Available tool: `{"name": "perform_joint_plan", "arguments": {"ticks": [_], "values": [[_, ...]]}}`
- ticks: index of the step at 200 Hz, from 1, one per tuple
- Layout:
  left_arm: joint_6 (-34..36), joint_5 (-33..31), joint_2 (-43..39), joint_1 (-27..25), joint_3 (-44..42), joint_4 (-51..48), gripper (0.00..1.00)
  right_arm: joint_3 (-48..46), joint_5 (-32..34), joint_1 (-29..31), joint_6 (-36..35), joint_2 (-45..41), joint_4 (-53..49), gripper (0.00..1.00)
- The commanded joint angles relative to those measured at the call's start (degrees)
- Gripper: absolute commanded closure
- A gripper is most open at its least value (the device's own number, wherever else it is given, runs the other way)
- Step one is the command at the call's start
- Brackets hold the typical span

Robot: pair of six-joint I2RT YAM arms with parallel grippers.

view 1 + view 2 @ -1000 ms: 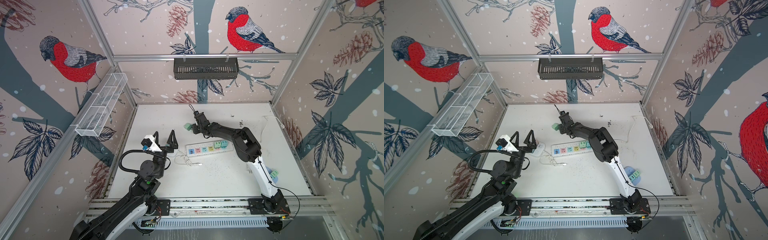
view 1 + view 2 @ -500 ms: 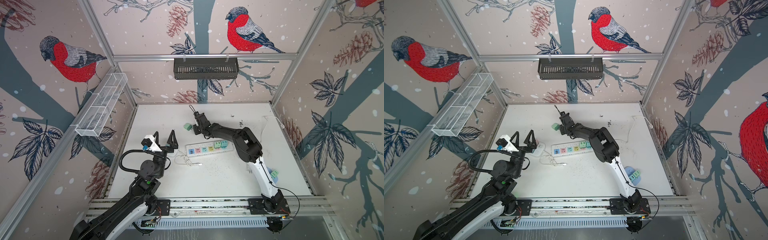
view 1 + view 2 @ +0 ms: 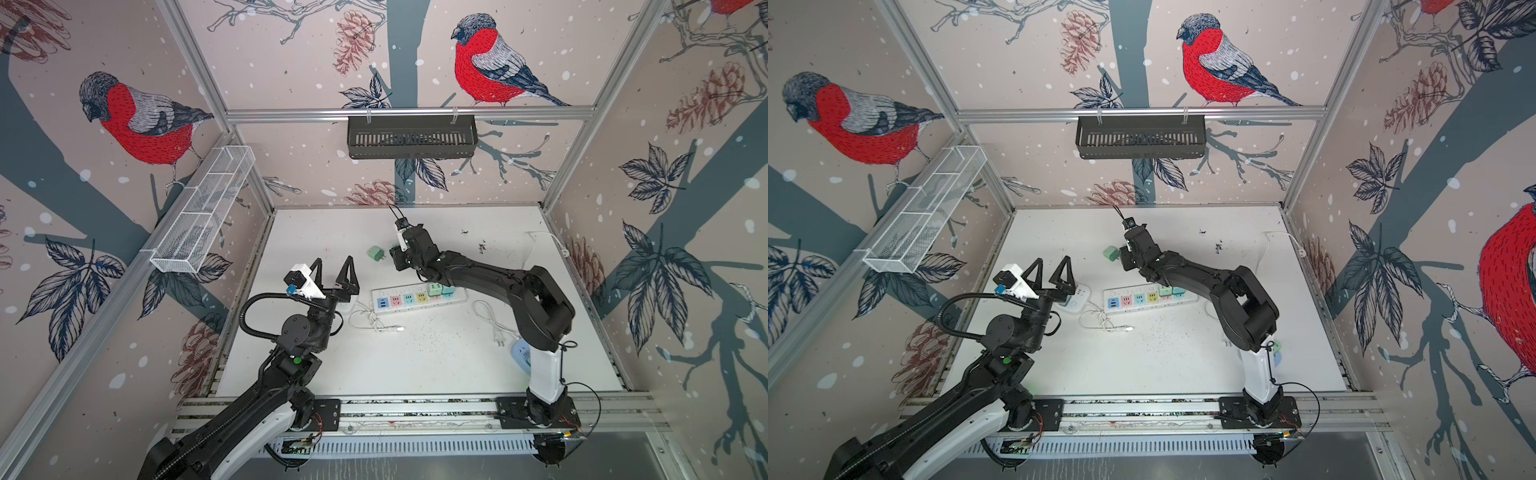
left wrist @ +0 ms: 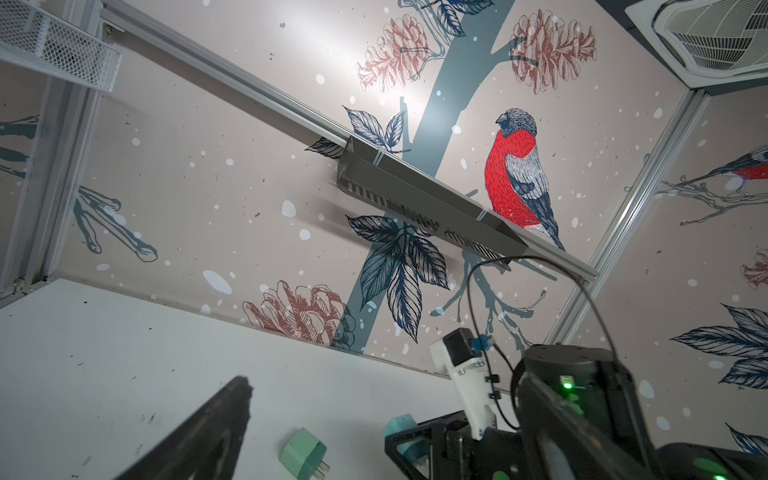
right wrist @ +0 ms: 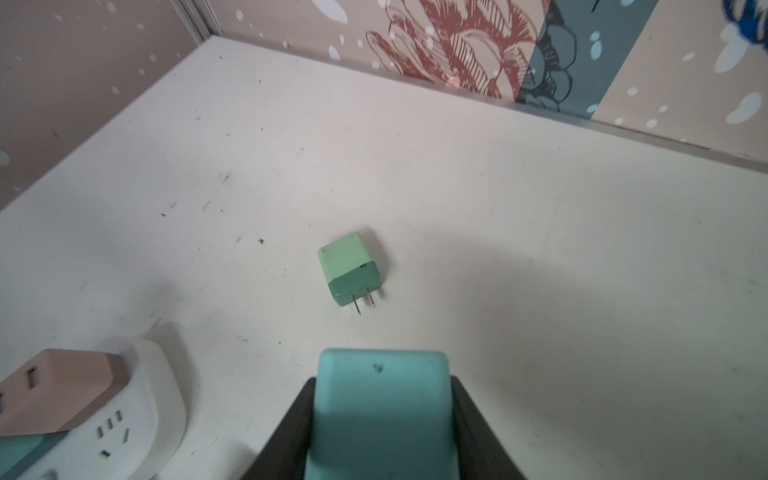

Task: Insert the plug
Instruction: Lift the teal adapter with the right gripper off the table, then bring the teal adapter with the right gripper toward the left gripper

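The teal plug's end (image 5: pixel 382 369) pokes out past the fingers of my right gripper. I keep my open left gripper moving toward the teal plug until it closes there.
My right gripper (image 3: pixel 395 252) (image 3: pixel 1124 257) (image 5: pixel 382 419) is shut on a teal plug (image 5: pixel 381 411) (image 4: pixel 400 424), held above the white table toward the back middle. A second, green plug (image 3: pixel 376 253) (image 3: pixel 1110 253) (image 5: pixel 349 268) (image 4: pixel 302 454) lies flat on the table just ahead of it, prongs showing. The white power strip (image 3: pixel 417 296) (image 3: pixel 1142 297) with coloured sockets lies mid-table, partly under the right arm. My left gripper (image 3: pixel 333 266) (image 3: pixel 1052 266) stands open and empty, raised at the strip's left end; both fingers (image 4: pixel 208 432) show in the left wrist view.
A white socket block (image 5: pixel 137 415) (image 3: pixel 1079 297) carrying a pinkish adapter (image 5: pixel 62 382) sits under the left gripper. Loose white cables (image 3: pixel 374 322) (image 3: pixel 492 322) lie in front of the strip. A black basket (image 3: pixel 411 137) hangs on the back wall and a wire basket (image 3: pixel 203 216) on the left wall.
The right gripper's jaws have narrowed onto the teal plug. The right arm has lifted it; the left arm holds its place.
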Motion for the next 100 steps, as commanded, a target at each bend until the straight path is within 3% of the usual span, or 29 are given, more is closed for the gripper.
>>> {"name": "perform_joint_plan", "arguments": {"ticks": [1, 100], "values": [[0.23, 3.34, 0.7, 0.03, 1.45, -0.32, 0.01, -6.72, 2.84, 0.93, -0.92, -6.54, 8.27, 0.7], [0.21, 15.54, 5.08, 0.06, 5.78, -2.38, 0.01, -40.35, 13.02, 5.93, -7.04, -39.29, 27.99, 0.71]]}}
